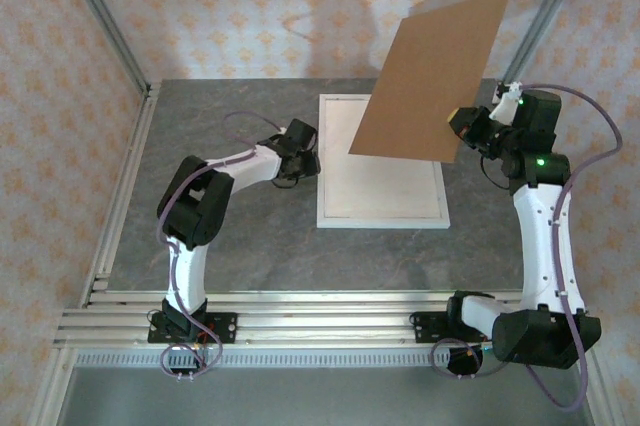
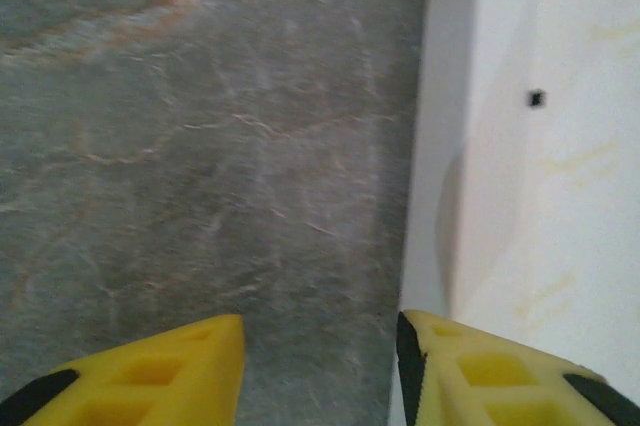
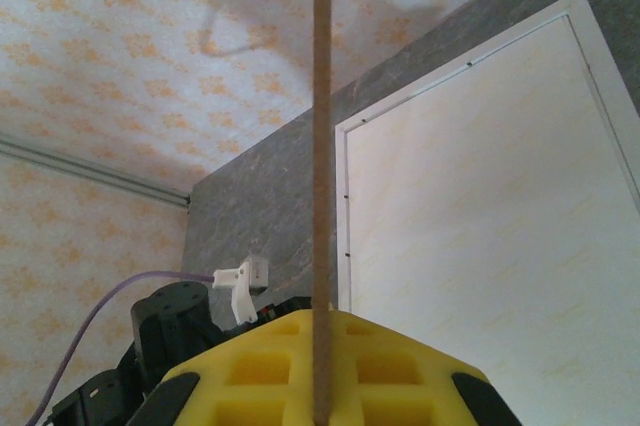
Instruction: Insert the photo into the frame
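Next, my left gripper pulls the frame's edge (image 1: 322, 182) toward itself before the board goes in, because the white frame (image 1: 384, 188) is too close to my right gripper's side.
The white frame (image 1: 382, 222) lies flat in the middle of the table, and a pale cream sheet (image 3: 480, 226) fills its inside. The photo is out of view. My right gripper (image 1: 462, 124) is shut on the lower right edge of a plain brown backing board (image 1: 430, 76) and holds it tilted up above the frame's far right part. In the right wrist view the board (image 3: 322, 126) stands edge-on between the yellow fingers. My left gripper (image 1: 312, 161) sits low at the frame's left side. Its jaws are apart over bare table, and its right finger (image 2: 500, 371) is over the frame's edge (image 2: 440, 146).
The grey stone-patterned tabletop (image 1: 230, 246) surrounds the frame. Metal rails (image 1: 300, 318) run along the near edge, and a metal strip (image 1: 125, 186) runs along the left side. Patterned walls close in the back and sides.
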Robot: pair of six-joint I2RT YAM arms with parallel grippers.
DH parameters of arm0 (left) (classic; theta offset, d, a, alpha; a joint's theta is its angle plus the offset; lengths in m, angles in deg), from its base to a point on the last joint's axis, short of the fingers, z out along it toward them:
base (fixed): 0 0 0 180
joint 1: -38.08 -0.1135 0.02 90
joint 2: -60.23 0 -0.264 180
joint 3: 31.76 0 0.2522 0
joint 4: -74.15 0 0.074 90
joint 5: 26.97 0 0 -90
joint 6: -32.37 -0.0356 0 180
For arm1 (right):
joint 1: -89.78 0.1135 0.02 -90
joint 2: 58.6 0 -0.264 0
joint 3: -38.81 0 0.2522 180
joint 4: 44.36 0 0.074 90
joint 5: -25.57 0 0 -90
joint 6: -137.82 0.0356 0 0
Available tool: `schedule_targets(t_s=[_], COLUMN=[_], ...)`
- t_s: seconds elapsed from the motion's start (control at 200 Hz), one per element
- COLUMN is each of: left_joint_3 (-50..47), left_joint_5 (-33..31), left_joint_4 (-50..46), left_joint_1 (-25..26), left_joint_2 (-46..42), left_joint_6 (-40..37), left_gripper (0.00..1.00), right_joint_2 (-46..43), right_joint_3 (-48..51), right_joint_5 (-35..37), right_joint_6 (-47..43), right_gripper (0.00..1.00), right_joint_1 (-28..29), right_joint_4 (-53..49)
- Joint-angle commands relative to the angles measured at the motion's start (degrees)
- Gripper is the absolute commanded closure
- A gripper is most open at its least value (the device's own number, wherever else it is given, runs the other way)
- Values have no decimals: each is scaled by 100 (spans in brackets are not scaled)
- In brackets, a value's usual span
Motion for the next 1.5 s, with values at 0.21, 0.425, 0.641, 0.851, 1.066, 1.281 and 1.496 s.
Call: schedule_targets(t_s=[0.21,0.425,0.641,0.851,1.066,1.281,1.496], left_joint_3=[548,937,678,203,-616,-1123,-1416], left_joint_5=[310,214,76,80,45,131,803], left_joint_4=[-113,-433,-339,-159,-17,18,-67], left_joint_1=[223,303,288,115,-319,-616,-1379], left_joint_2=[225,648,574,292,-372,-1009,-1858], left_joint_6=[-31,-109,-103,-79,-137,-198,-312], left_gripper=[34,39,54,70,72,66,52], right_joint_2=[-159,-186,-186,-146,57,367,478], right_joint_3=[-3,85,135,282,451,596,1186], right_joint_5=[-139,-137,-181,-383,-707,-948,-1139], right_joint_6=[-39,-30,-86,82,231,502,927], right_gripper=[100,100,100,100,100,100,100], right_joint_1=[-10,-10,-9,-3,186,694,939], right_joint_4=[727,746,770,1062,1411,1943,2598])
